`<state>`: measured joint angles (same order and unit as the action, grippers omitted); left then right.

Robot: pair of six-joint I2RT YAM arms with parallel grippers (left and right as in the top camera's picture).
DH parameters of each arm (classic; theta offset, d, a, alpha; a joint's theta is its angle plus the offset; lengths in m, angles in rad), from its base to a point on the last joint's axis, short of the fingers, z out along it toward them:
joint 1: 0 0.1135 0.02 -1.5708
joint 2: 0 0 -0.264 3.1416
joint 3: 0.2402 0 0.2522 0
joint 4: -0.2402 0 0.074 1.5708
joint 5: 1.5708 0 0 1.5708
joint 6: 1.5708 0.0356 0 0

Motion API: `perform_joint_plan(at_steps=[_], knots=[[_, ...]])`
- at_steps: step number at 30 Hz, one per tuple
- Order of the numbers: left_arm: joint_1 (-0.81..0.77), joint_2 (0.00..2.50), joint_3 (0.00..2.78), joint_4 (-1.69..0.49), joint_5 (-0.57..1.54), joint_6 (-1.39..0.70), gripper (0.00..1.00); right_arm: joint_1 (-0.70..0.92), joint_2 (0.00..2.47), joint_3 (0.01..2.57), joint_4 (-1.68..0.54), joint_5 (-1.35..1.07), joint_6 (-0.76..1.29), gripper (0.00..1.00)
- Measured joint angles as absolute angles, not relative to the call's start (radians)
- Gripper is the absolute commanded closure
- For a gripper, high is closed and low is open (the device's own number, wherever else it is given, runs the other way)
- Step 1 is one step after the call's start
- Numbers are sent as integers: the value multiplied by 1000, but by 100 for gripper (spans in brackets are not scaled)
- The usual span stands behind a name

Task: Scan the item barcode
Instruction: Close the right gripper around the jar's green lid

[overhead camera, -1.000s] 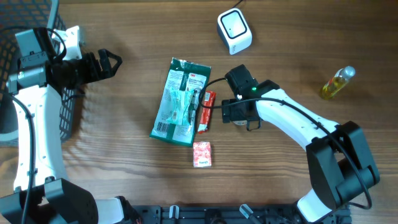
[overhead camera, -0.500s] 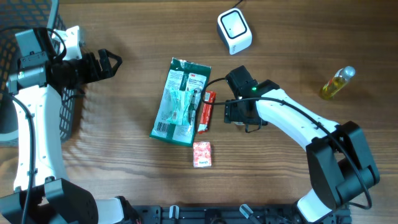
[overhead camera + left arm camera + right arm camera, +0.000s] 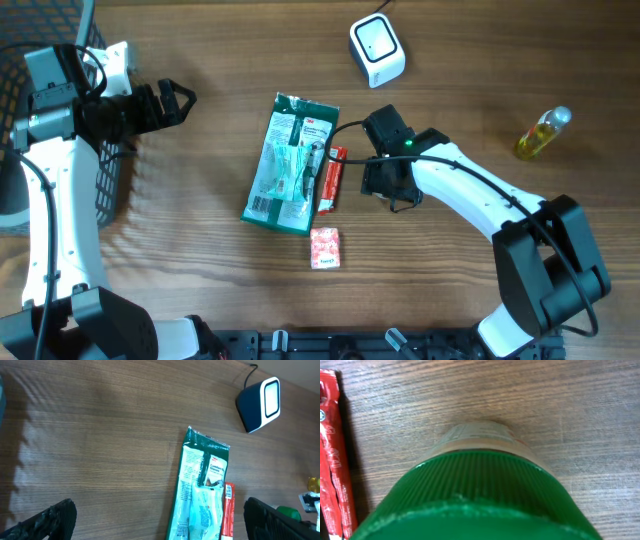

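The jar's green lid (image 3: 475, 492) is crowding my right gripper, so I should move up, open wide and lower my fingers around the jar's labelled body (image 3: 479, 437).
A jar with a ribbed green lid (image 3: 480, 490) fills the right wrist view, standing on the wood just right of a red stick pack (image 3: 332, 460). My right gripper (image 3: 388, 185) is straight over that jar and hides it from overhead; its fingers do not show in its own view. The white barcode scanner (image 3: 377, 50) stands at the back. My left gripper (image 3: 180, 100) hovers open at the far left; in its own view the left gripper (image 3: 160, 517) has nothing between its fingers.
A green packet (image 3: 290, 160) lies mid-table beside the red stick pack (image 3: 333, 180), with a small pink packet (image 3: 325, 247) nearer the front. A yellow bottle (image 3: 543, 133) stands at the right. A black basket (image 3: 100, 190) sits at the left edge.
The right gripper's jaws have narrowed around the jar beneath it. The left arm and the items on the table have not moved.
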<state>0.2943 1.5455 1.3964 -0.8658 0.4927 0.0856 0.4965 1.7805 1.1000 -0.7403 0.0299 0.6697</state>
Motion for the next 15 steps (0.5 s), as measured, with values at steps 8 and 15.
perform_joint_plan(at_steps=[8, 15], knots=[[294, 1546, 1396, -866, 493, 86, 0, 496, 1781, 1100, -739, 30, 545, 46], [294, 1546, 1396, -866, 493, 86, 0, 496, 1781, 1100, -766, 30, 243, 0]])
